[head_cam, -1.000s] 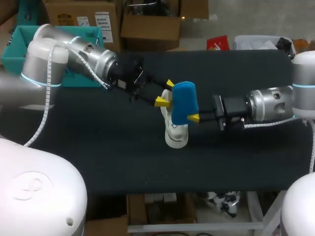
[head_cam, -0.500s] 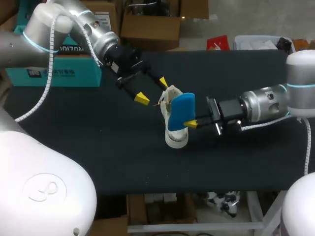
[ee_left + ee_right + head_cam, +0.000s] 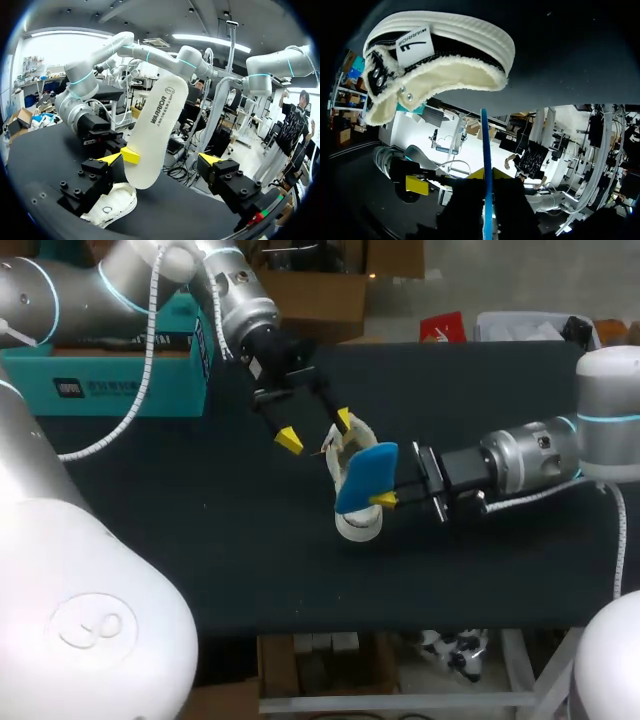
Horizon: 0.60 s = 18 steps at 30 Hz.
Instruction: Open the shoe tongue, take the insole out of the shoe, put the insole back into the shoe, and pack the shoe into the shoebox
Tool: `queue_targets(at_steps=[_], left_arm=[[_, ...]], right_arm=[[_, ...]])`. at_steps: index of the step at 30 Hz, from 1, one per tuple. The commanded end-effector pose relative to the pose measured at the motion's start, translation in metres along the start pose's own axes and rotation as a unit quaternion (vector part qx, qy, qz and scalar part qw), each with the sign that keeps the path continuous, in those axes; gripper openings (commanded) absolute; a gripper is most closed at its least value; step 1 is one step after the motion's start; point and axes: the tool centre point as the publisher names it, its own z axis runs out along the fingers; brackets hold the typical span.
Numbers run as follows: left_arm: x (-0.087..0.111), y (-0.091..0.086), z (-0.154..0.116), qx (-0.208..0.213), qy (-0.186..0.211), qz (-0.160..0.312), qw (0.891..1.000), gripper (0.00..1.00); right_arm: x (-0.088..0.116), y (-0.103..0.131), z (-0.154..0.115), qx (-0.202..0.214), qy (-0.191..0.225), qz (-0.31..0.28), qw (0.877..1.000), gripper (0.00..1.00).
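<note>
The insole (image 3: 367, 478) sticks up at a slant from my right gripper's pinch (image 3: 383, 499). My open left gripper should take hold of it next, before it is laid in the shoe.
A black-and-white shoe (image 3: 357, 512) lies on the black table (image 3: 200, 540), its fleecy opening (image 3: 440, 82) facing my right wrist camera. My right gripper (image 3: 385, 499) is shut on the edge of a blue insole (image 3: 364, 478), held tilted just above the shoe. The insole's white underside (image 3: 155, 130) shows in the left wrist view, and the right wrist view shows it edge-on (image 3: 485, 140). My left gripper (image 3: 316, 430) stands open at the shoe's far end, touching nothing. The insole rises between its spread fingers (image 3: 212, 161), with the shoe (image 3: 112, 207) below. The teal shoebox (image 3: 110, 380) sits at the back left.
My left arm (image 3: 235, 300) passes over the shoebox's right end. My right arm (image 3: 520, 460) stretches low across the table's right half. The near half of the table holds nothing but the shoe.
My left gripper opened, let go of the insole and drew back while its arm swung up and away. My right gripper tipped the insole lower toward the shoe.
</note>
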Motion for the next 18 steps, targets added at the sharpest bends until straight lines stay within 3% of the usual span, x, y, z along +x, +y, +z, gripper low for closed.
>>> queue_targets(at_steps=[1, 18], left_arm=[[-0.005, 0.007, -0.004, 0.01, 0.076, 0.003, 0.997, 1.0], [-0.007, 0.011, -0.009, 0.011, 0.062, 0.013, 0.998, 1.0]], right_arm=[[0.0, 0.001, -0.005, 0.004, -0.002, -0.003, 1.0, 0.0], [-0.016, -0.019, -0.007, 0.012, -0.005, -0.006, 1.0, 0.0]])
